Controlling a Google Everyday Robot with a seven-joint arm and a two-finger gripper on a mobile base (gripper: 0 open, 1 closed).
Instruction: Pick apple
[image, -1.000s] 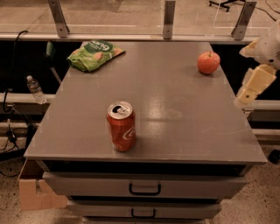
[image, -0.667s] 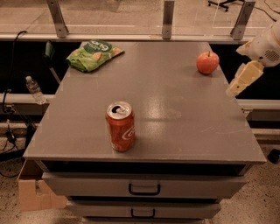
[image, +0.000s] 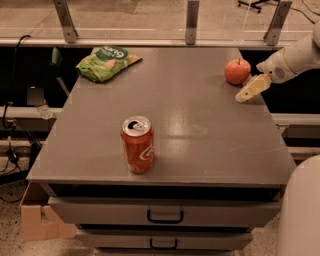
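The beige finger of my gripper points past the apple's near side (image: 238, 86), so next I move my gripper back toward the far edge and around the red-orange fruit (image: 236, 71) before I close it.
The apple (image: 237, 71) is small, round and red-orange with a short dark stem. It rests on the grey table (image: 200, 125) near the far right corner. My gripper (image: 248, 92) comes in from the right on a white arm, and its beige finger points down-left. It hangs just right of the apple and slightly nearer to me, a little apart from it and holding nothing.
An orange-red soda can (image: 137, 144) stands upright near the table's front, left of centre. A green chip bag (image: 106, 62) lies at the far left corner. Drawers (image: 165, 216) sit under the tabletop. A railing runs behind the table.
My gripper has moved left and toward the far side, from beyond the table's right edge to just beside the apple. The apple, can and bag have not moved.
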